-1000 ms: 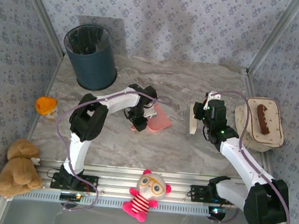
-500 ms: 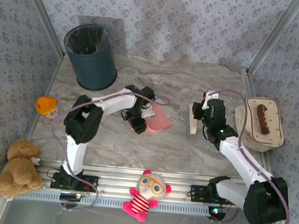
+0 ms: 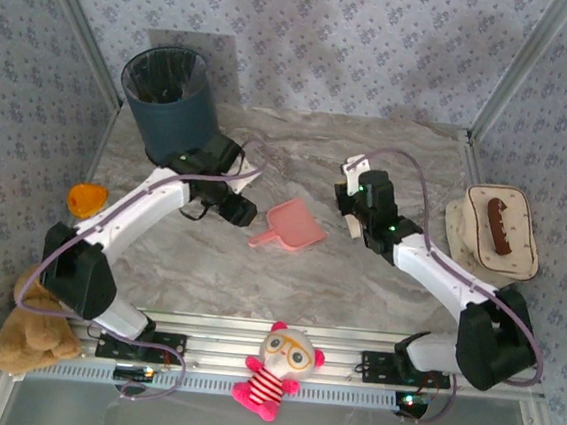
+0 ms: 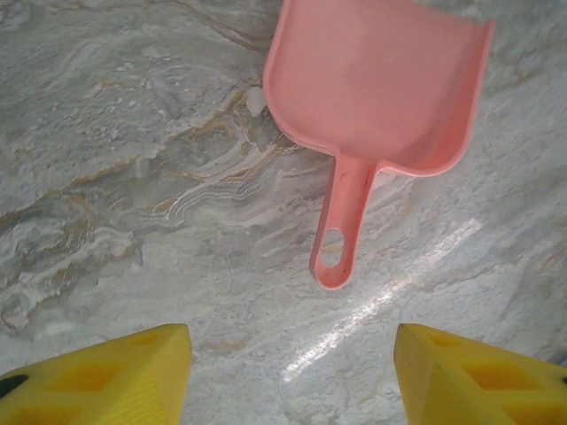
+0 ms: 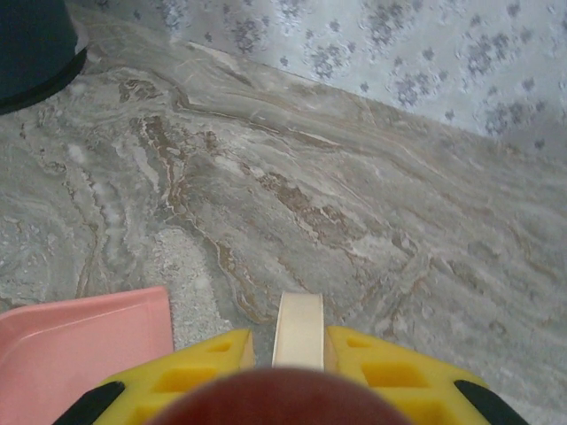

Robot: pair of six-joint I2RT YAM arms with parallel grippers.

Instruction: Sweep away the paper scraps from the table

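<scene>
The pink dustpan is lying empty and clear of my left gripper. My right gripper should keep carrying the cream brush until it rests on the dustpan.
The paper scraps are out of view. A pink dustpan lies flat on the marble table, its handle pointing toward my left gripper. That gripper is open, clear of the handle, with bare tabletop between its yellow fingertips. To the dustpan's right, my right gripper is shut on a cream brush, held upright above the table. A corner of the dustpan shows to that gripper's left.
A dark blue bin stands at the back left. An orange toy sits by the left edge. At the right is a cream bag with a brown handle on top. A teddy bear and a doll lie at the front rail.
My left gripper opened, let go of the dustpan's handle and drew back to the left toward the bin. The right arm carried the brush farther back and left.
</scene>
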